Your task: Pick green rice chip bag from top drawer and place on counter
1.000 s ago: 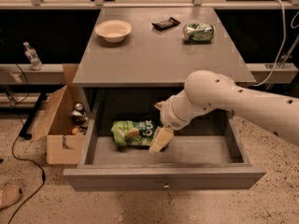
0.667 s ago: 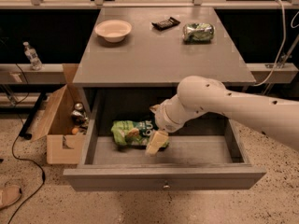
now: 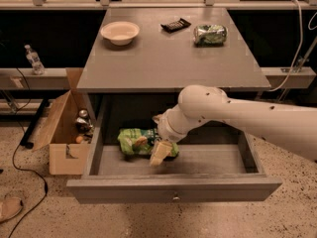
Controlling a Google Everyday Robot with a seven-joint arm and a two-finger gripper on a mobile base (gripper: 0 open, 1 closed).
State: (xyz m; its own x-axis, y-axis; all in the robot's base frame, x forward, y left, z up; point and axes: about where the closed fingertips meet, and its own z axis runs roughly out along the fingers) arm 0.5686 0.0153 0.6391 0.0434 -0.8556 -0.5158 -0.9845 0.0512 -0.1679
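Observation:
I expect the green rice chip bag to keep its loose end (image 3: 125, 140) sticking out sideways rather than hanging down when I lift it, because the bag has a plump body (image 3: 141, 142).
The green rice chip bag (image 3: 134, 141) lies on its side on the flat grey bottom of the open top drawer (image 3: 208, 162), left of the middle. My gripper (image 3: 159, 153) reaches down into the drawer from the right on the white arm (image 3: 233, 114). It sits at the bag's right end and covers part of it. The counter (image 3: 163, 58) is the grey cabinet top above the drawer. The drawer's front panel carries a small metal knob (image 3: 174, 198).
On the counter stand a pale bowl (image 3: 120, 32) at the back left, a small black object (image 3: 175, 25) and a crushed green-silver can (image 3: 210, 34) at the back right. An open cardboard box (image 3: 64, 133) stands on the floor left of the cabinet. A cable (image 3: 20, 162) runs across the floor.
My gripper has moved a little to the left and down inside the drawer, closer onto the bag's right end. The bag has stayed in place.

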